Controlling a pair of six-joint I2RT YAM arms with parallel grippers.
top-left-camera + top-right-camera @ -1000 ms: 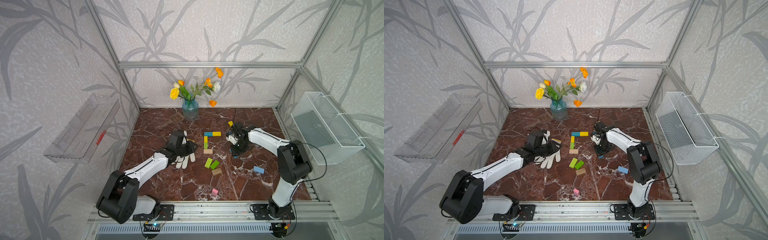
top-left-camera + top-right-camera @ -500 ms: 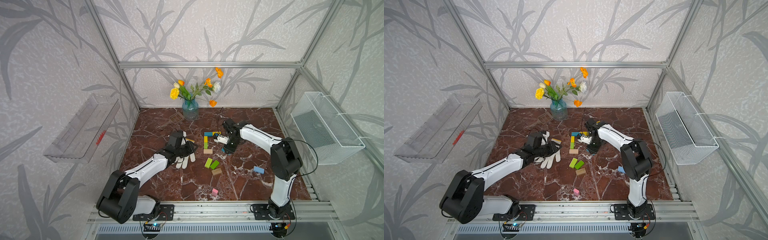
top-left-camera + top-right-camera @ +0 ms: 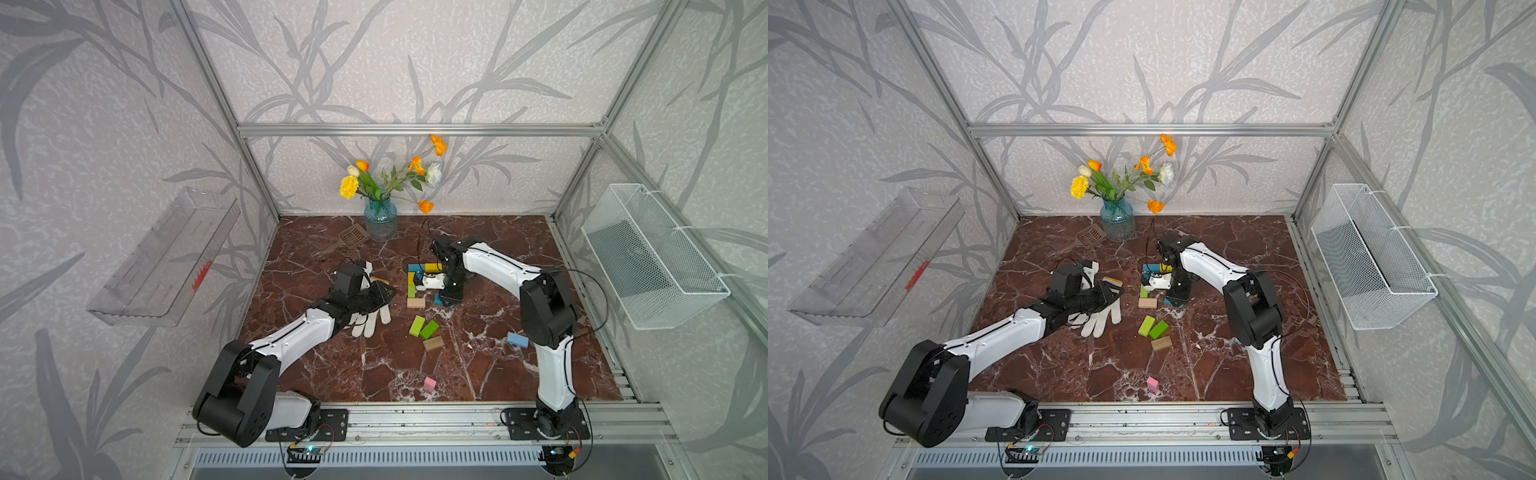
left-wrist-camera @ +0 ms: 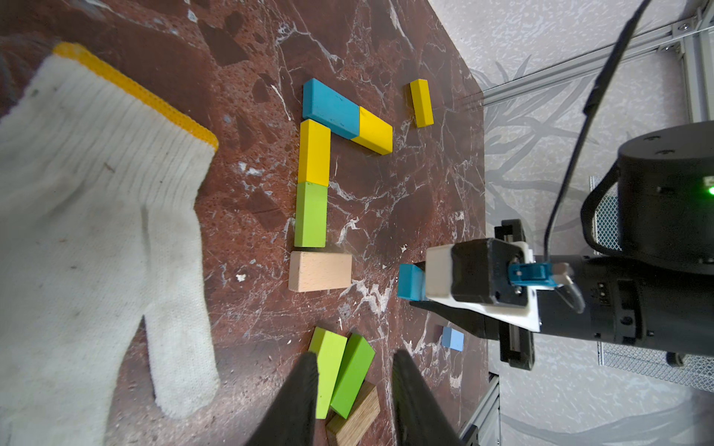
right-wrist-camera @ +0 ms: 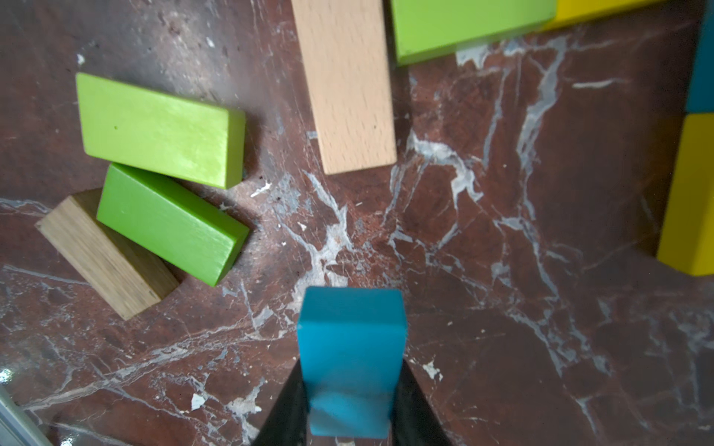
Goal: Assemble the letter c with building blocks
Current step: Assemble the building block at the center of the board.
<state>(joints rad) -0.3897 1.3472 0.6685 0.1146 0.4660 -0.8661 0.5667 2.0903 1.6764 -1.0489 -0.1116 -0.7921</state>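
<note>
The blue block [image 5: 352, 327] in my right gripper has a gap between it and the plain wood block. Next, I move it flush against the wood's loose end [image 5: 359, 162] before I open the gripper.
Five building blocks lie in an open-sided shape: blue [image 4: 330, 108] and yellow [image 4: 374, 133] along the far side, yellow [image 4: 313, 156] and green [image 4: 310, 214] down the left, plain wood [image 4: 320, 270] at the near end. My right gripper [image 5: 349, 405] is shut on a blue block [image 5: 351, 347], low over the table just right of the wood one [image 3: 415, 303]. In both top views it [image 3: 446, 297] [image 3: 1174, 299] points down there. My left gripper [image 4: 353, 357] is open and holds nothing, hovering over the white glove [image 3: 370, 320].
Two green blocks [image 3: 423, 327] and a darker wood one [image 3: 433, 343] lie together in front of the shape. A light blue block [image 3: 517, 339] sits near the right arm, a pink one [image 3: 429, 384] near the front edge, a yellow one [image 4: 421, 102] further back. Spatula [image 3: 351, 239] and vase [image 3: 380, 216] stand behind.
My right arm has carried the blue block leftward and slightly farther back, from beside the shape's right side to just right of the plain wood block. The left arm has stayed still.
</note>
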